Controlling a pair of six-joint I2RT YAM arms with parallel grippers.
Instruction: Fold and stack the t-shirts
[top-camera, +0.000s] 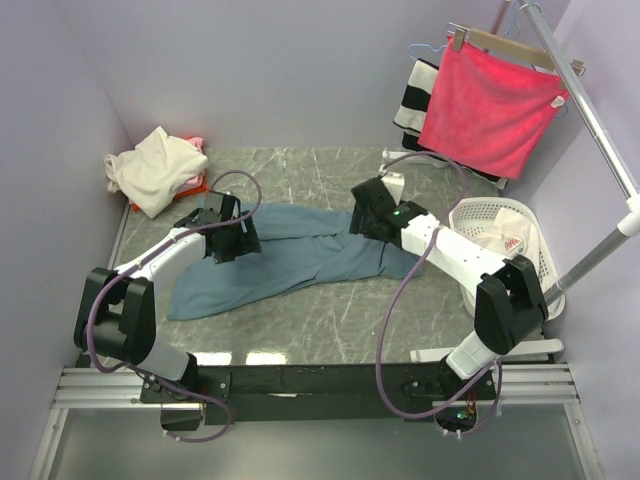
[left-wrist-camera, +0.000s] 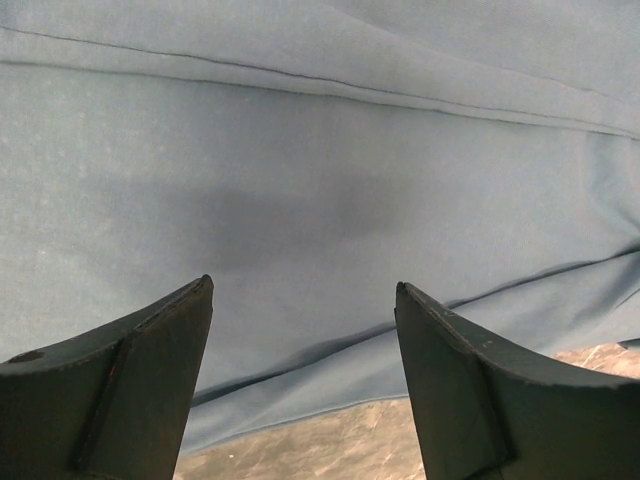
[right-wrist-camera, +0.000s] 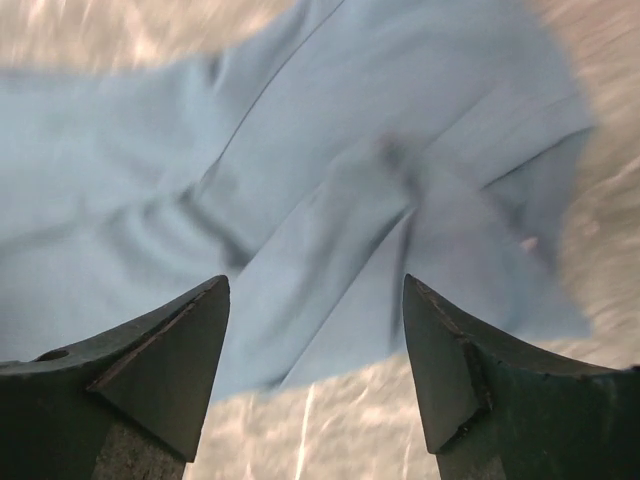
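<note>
The blue-grey t-shirt (top-camera: 300, 262) will open out a tucked flap toward the robot when the robot pulls the t-shirt's near edge, because overlapping folds (top-camera: 382, 261) gather along that edge.
The blue-grey t-shirt (top-camera: 285, 262) lies spread and creased on the marble table, filling the left wrist view (left-wrist-camera: 320, 200) and the right wrist view (right-wrist-camera: 330, 160). My left gripper (top-camera: 232, 243) hovers over its left part, open and empty (left-wrist-camera: 303, 290). My right gripper (top-camera: 370, 222) hovers over its right end, open and empty (right-wrist-camera: 315, 290). A cream t-shirt (top-camera: 152, 168) lies crumpled on a pink/red one (top-camera: 190, 183) at the back left. A white t-shirt with red print (top-camera: 505, 238) sits in the basket.
A white laundry basket (top-camera: 535, 225) stands at the right. A bright pink-red towel (top-camera: 490, 105) and a black-and-white striped cloth (top-camera: 415, 95) hang from a rack (top-camera: 590, 110) at the back right. Lilac walls enclose the table.
</note>
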